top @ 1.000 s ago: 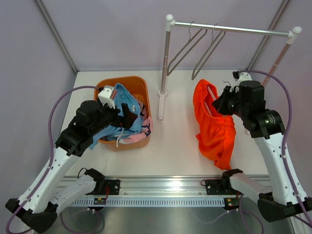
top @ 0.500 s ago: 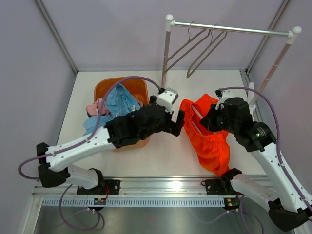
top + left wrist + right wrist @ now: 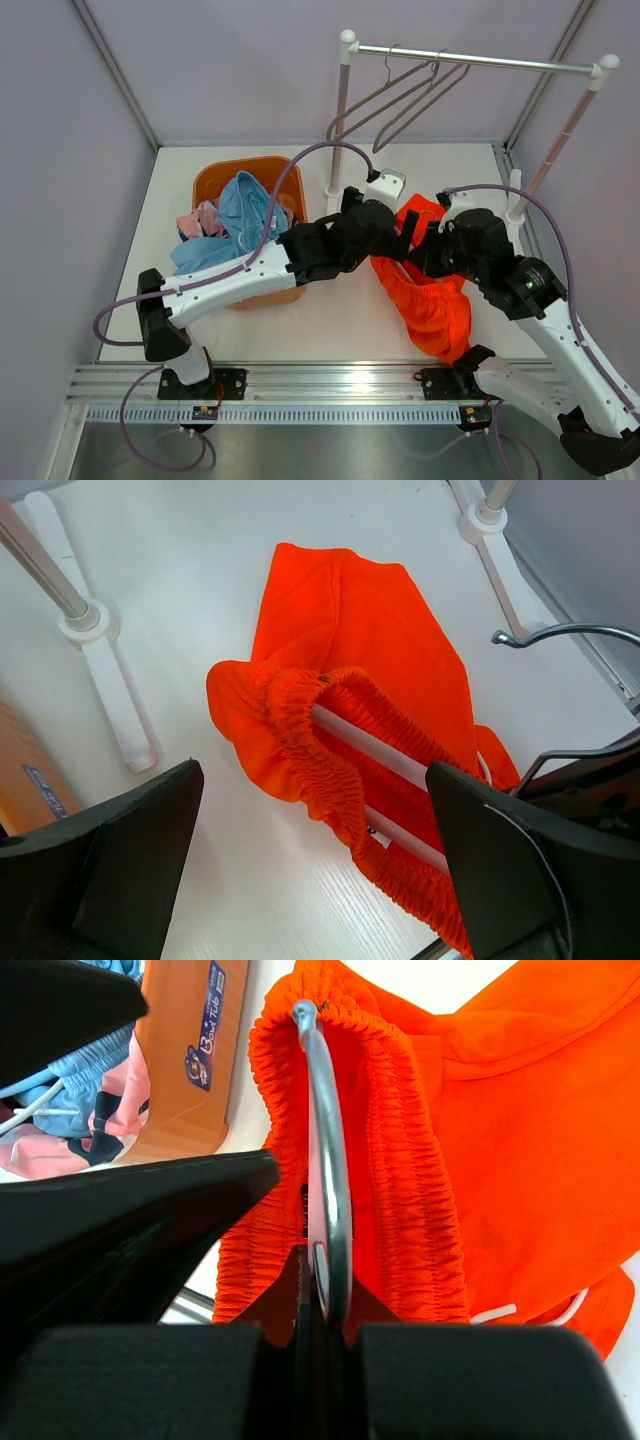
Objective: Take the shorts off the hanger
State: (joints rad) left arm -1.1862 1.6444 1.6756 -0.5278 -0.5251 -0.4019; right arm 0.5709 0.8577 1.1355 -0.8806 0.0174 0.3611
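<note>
The waistband's edge [image 3: 312, 765] stands between my left gripper's open fingers, clear of the hanger bar's end [image 3: 325, 718], so I keep reaching in until they close on it.
The bright orange shorts [image 3: 428, 292] hang on a metal hanger [image 3: 326, 1150], whose bar runs inside the elastic waistband [image 3: 330, 770]. My right gripper [image 3: 326, 1290] is shut on the hanger's wire just behind the waistband, holding it above the table at centre right [image 3: 440, 250]. My left gripper [image 3: 405, 232] is open and reaches in from the left; its fingers [image 3: 120, 860] straddle the waistband without touching it. The light blue shorts [image 3: 245, 205] and the pink patterned shorts [image 3: 198, 218] lie in the orange basket [image 3: 275, 168].
A clothes rack crosses the back, its rail [image 3: 470, 60] carrying two bare wire hangers [image 3: 400, 95]. Its left post foot [image 3: 333, 190] stands between the basket and the orange shorts, its right post [image 3: 565, 130] by the right wall.
My left arm has swung from the basket across to the orange shorts, still open. My right gripper has brought the hanger and shorts lower and slightly left.
</note>
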